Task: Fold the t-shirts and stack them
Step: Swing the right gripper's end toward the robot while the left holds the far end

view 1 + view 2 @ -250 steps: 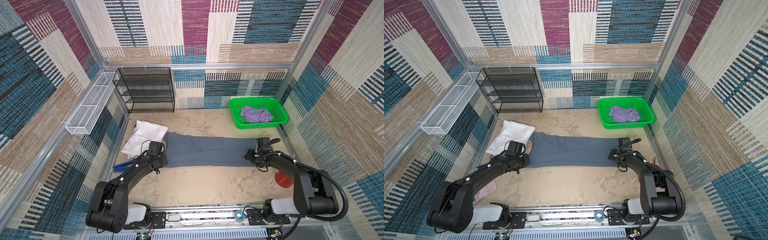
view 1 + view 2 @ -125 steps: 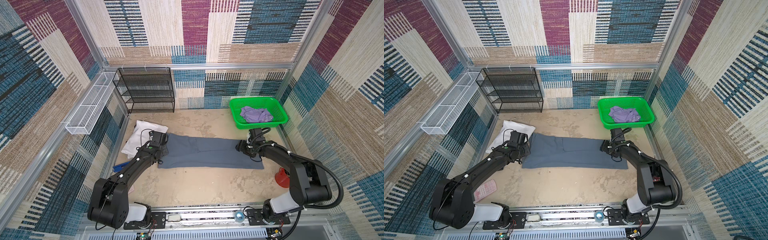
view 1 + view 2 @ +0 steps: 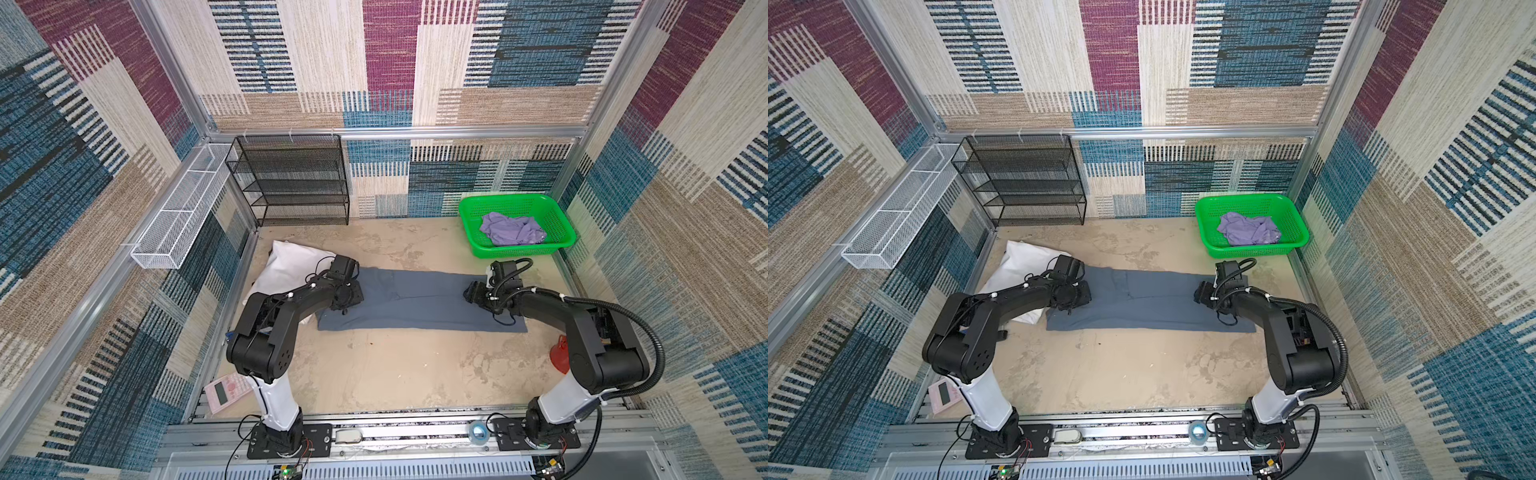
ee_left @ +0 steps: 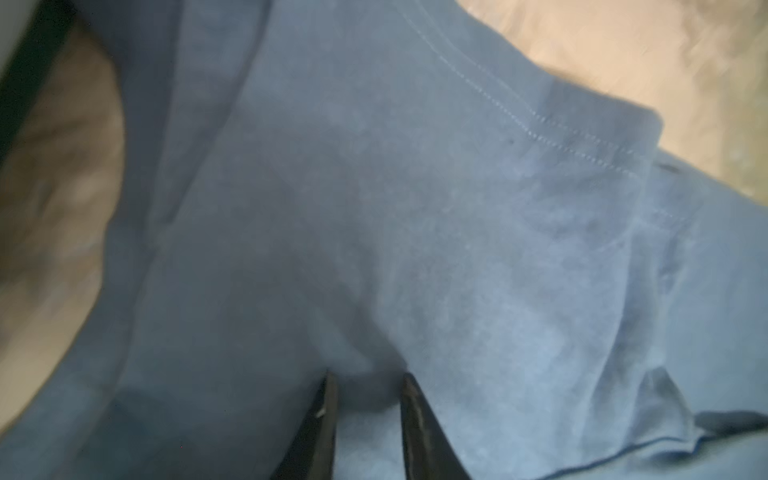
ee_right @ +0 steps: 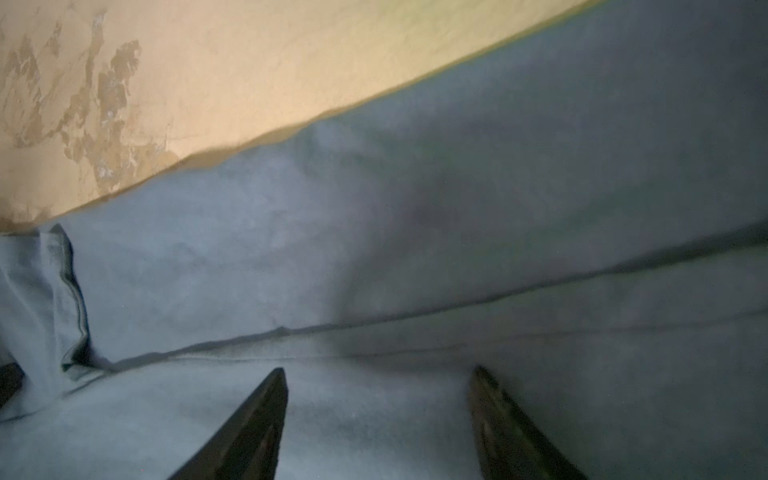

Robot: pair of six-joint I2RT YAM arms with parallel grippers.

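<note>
The t-shirt's long strip [image 3: 412, 302] lies crosswise, so the robot's right gripper should pull one end [image 3: 518, 324] toward the robot while the left gripper pushes the other end back, before folding.
The slate blue-grey t-shirt [image 3: 415, 301] [image 3: 1142, 305] lies on the table as a long flat folded strip, in both top views. My left gripper [image 3: 354, 293] [image 4: 368, 377] rests over its left end. The jaws stand a narrow gap apart, with cloth puckered under the tips and nothing lifted. My right gripper [image 3: 471, 293] [image 5: 378, 372] hovers low over the shirt's right end, jaws wide apart and empty. The lavender t-shirt [image 3: 513, 228] [image 3: 1250, 228] sits crumpled in the green basket [image 3: 519, 251].
A white pillow-like bundle [image 3: 286, 266] lies beside the shirt's left end. A black mesh shelf [image 3: 291, 183] stands at the back, and a white wire basket [image 3: 178, 216] hangs on the left wall. A red object [image 3: 559, 357] and a pink calculator [image 3: 226, 390] lie near the front corners.
Both grippers have moved back from the shirt's front edge and inward over its ends. The left jaws, shut a second ago, have parted. The shirt lies flat.
</note>
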